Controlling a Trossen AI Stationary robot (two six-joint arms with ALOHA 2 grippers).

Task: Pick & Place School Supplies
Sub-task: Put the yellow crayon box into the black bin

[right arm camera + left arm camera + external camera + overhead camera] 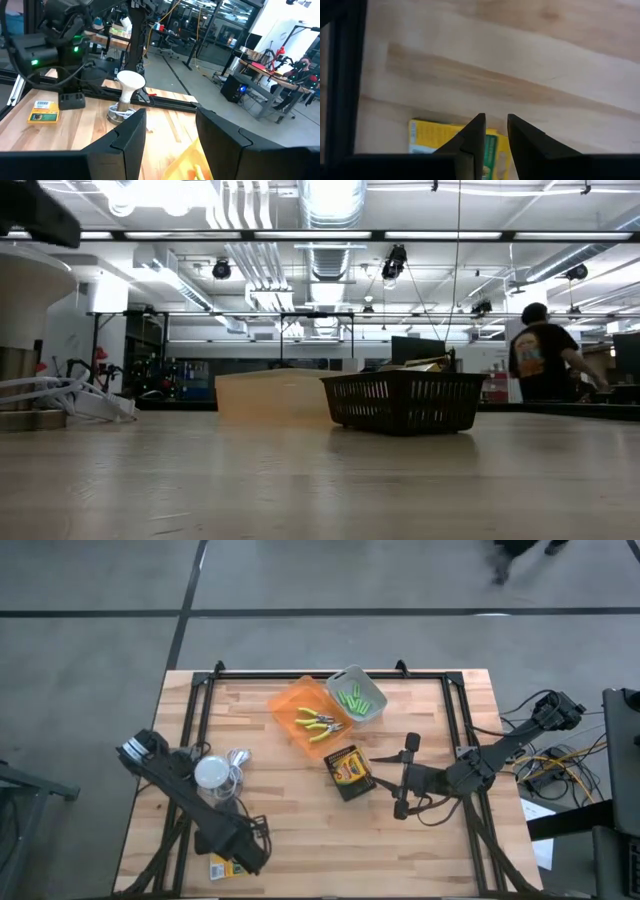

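Observation:
The left gripper's fingers reach only the near box's edge (492,132) by its green end, so the left gripper should move back, turn and come over the white end (217,868).
A yellow-and-green printed box (434,136) lies flat near the table's near edge (222,869). My left gripper (495,129) points down above it, open by a narrow gap, its fingertips over the box's edge. They do not touch it. A second printed box (350,773) lies in a black basket mid-table. Just to its right, my right gripper (402,776) is held level and open, with nothing between its fingers (131,134). Two yellow-handled pliers (318,723) lie in the orange bin (290,702). Lime-green markers (353,697) lie in the grey bin (372,712).
A white round thing with a coiled cable (214,773) stands beside the left arm. A black frame rail (342,80) runs along the table's edge next to the near box. In the low view, a person (545,365) stands in the room beyond the table. Bare wood lies between the two boxes.

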